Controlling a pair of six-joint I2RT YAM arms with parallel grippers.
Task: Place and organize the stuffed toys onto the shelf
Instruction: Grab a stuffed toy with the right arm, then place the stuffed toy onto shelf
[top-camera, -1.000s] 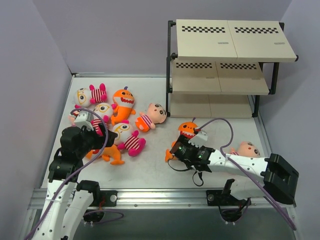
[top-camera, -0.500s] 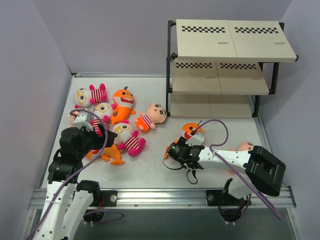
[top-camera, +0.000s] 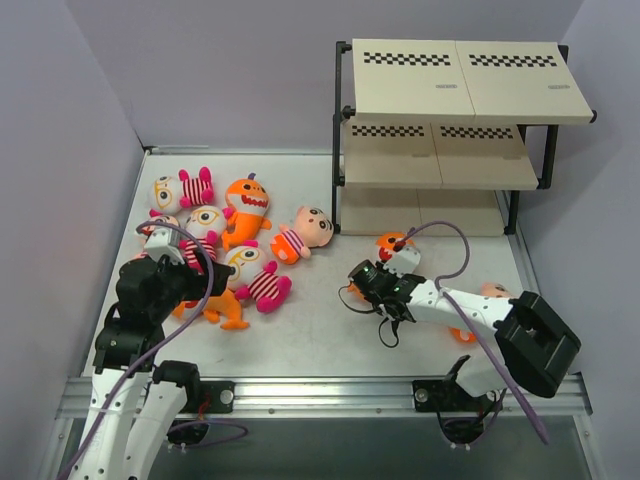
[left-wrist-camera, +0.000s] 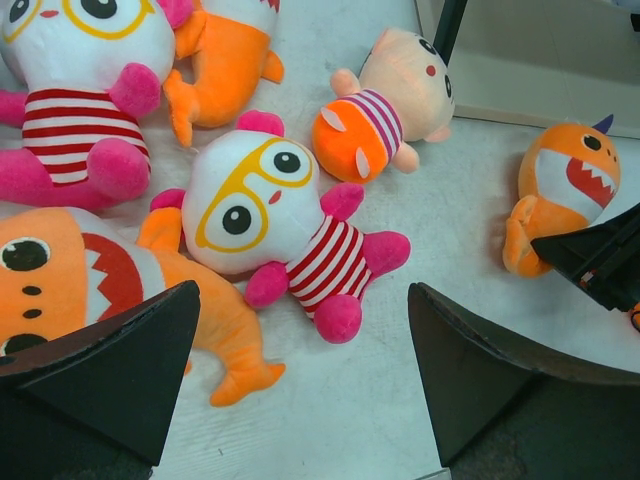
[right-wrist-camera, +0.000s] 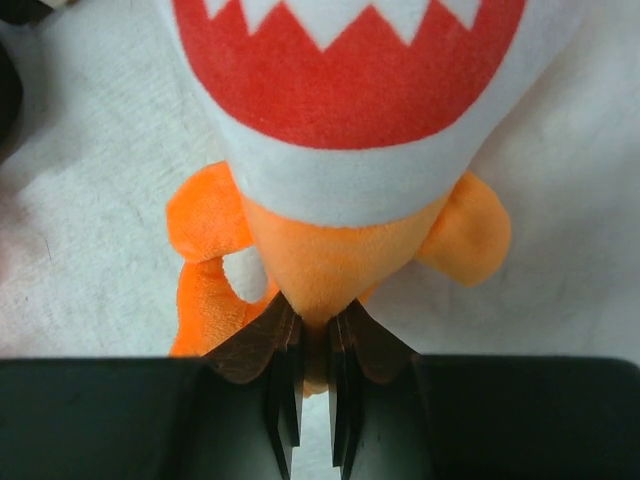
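Observation:
The robot's right gripper is holding the orange shark's lower body (right-wrist-camera: 325, 275), and the shark's head faces the empty bottom shelf (top-camera: 455, 212). The robot should now carry the shark until its head rests there.
An orange shark (top-camera: 392, 246) is held up above the table in front of the shelf (top-camera: 450, 110). My right gripper (top-camera: 378, 272) is shut on it. The right wrist view shows the thin jaws (right-wrist-camera: 313, 325) pinching the lower body of the shark (right-wrist-camera: 345, 150) below its toothy mouth. My left gripper (top-camera: 200, 268) hovers open over the toy pile at the left. Between its fingers (left-wrist-camera: 303, 290) lies a glasses toy (left-wrist-camera: 260, 205), with another shark (left-wrist-camera: 90, 280) to the left. A striped doll (left-wrist-camera: 385, 110) lies further off.
More toys lie at the left: a shark (top-camera: 246, 208), glasses toys (top-camera: 180, 190) and a striped doll (top-camera: 305, 232). Another doll (top-camera: 495, 293) lies partly hidden behind my right arm. Purple walls close in the table.
My right gripper has closed on the shark's lower body, and the right arm has shifted a little. The shark shifted slightly toward the shelf. The left arm has hardly moved.

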